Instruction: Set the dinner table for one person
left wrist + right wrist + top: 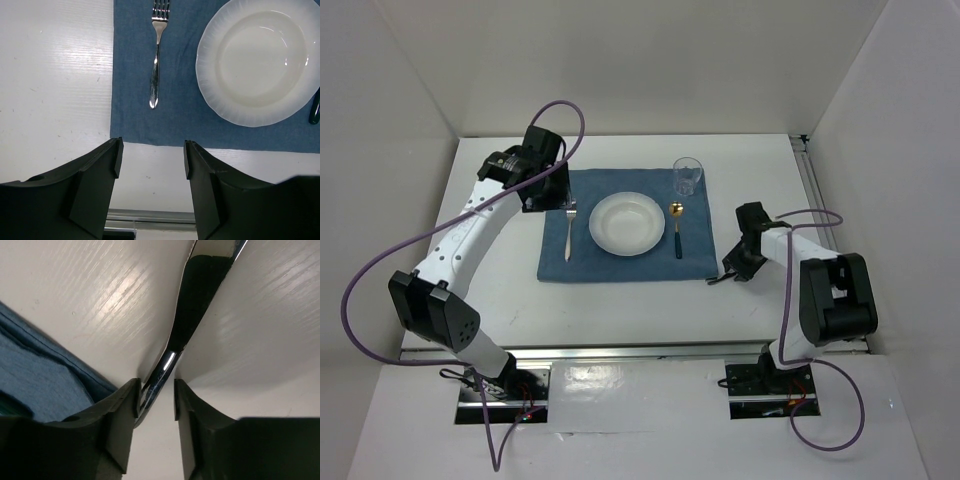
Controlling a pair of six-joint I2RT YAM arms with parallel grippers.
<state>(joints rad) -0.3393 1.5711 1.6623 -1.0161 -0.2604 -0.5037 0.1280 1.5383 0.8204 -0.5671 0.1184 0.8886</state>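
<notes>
Next, I open my right gripper's fingers, turn them in line with the knife and close them nearer the knife's blade, because the knife's handle point(151, 391) lies at a slant across them.
The white dinner table point(620, 300) carries a blue cloth mat point(620, 265). On the mat are a white plate point(627, 223), a fork point(569, 232) to its left, a dark-handled gold spoon point(677, 228) to its right and a clear glass point(687, 176) at the far right corner. My right gripper point(728, 272) is low at the mat's near right corner. Its jaws stand a little apart around a shiny metal knife point(172, 360) lying on the table; the knife touches the left finger only. My left gripper point(545, 190) is open and empty above the mat's far left corner.
Metal rails run along the table's right edge point(815, 190) and near edge point(620, 352). White walls enclose the left, back and right. The left wrist view shows the fork point(156, 55), plate point(257, 60) and mat edge point(180, 120) below the open fingers.
</notes>
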